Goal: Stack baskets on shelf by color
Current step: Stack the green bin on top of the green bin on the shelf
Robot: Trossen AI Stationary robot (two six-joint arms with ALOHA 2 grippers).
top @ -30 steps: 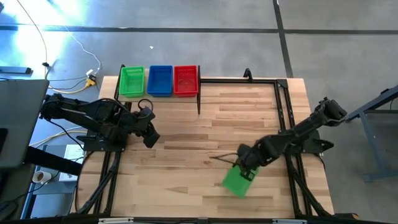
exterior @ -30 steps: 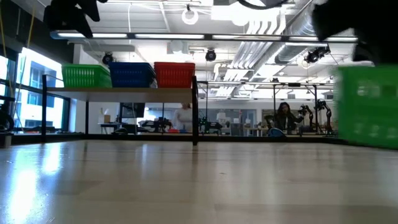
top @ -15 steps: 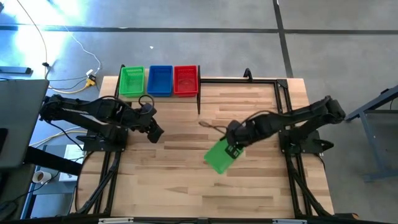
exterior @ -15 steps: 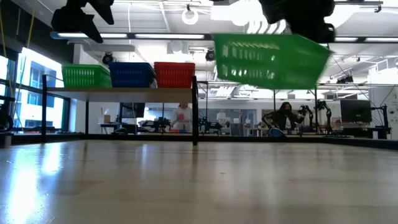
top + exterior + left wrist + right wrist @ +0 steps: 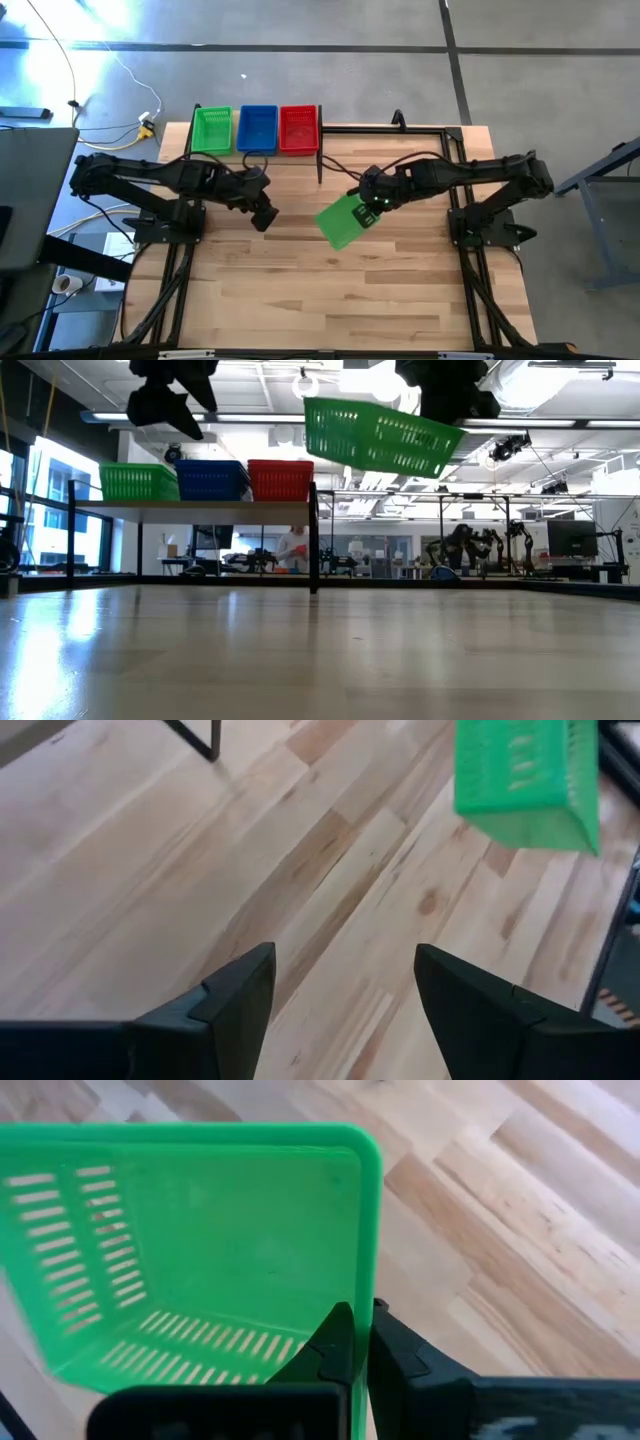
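My left gripper should first take the held basket by its free rim (image 5: pixel 322 221), because the green basket on the shelf (image 5: pixel 212 130) is far across from my right gripper.
A green basket (image 5: pixel 340 221) hangs above the middle of the table, with my right gripper (image 5: pixel 371 202) shut on it; the low view shows the green basket (image 5: pixel 380 435) tilted, high over the tabletop. My left gripper (image 5: pixel 345 990) stands open and empty over the table's left half, left of the held basket, which also shows in its wrist view (image 5: pixel 525 775). On the shelf (image 5: pixel 200 506) at the far left edge, a green basket (image 5: pixel 211 130), a blue basket (image 5: pixel 257 129) and a red basket (image 5: pixel 298 128) rest side by side on their bottoms. My right gripper pinches one wall of the green basket at its rim (image 5: pixel 366 1285), with one finger (image 5: pixel 335 1345) inside the basket and the other (image 5: pixel 398 1355) outside. The fingers come slanting down from the table's right. The basket hangs tilted, clear of the table.
A black post (image 5: pixel 320 165) of the shelf's frame stands at its right end, close to the held basket. A thin black rail (image 5: pixel 385 128) runs along the table's far edge. Bare wood planks (image 5: pixel 330 290) fill the near half of the table.
My right gripper has carried the green basket from the near right of the table up and toward the far left. The basket, held throughout, has risen well above the tabletop and turned about. My left gripper has moved toward the table's middle.
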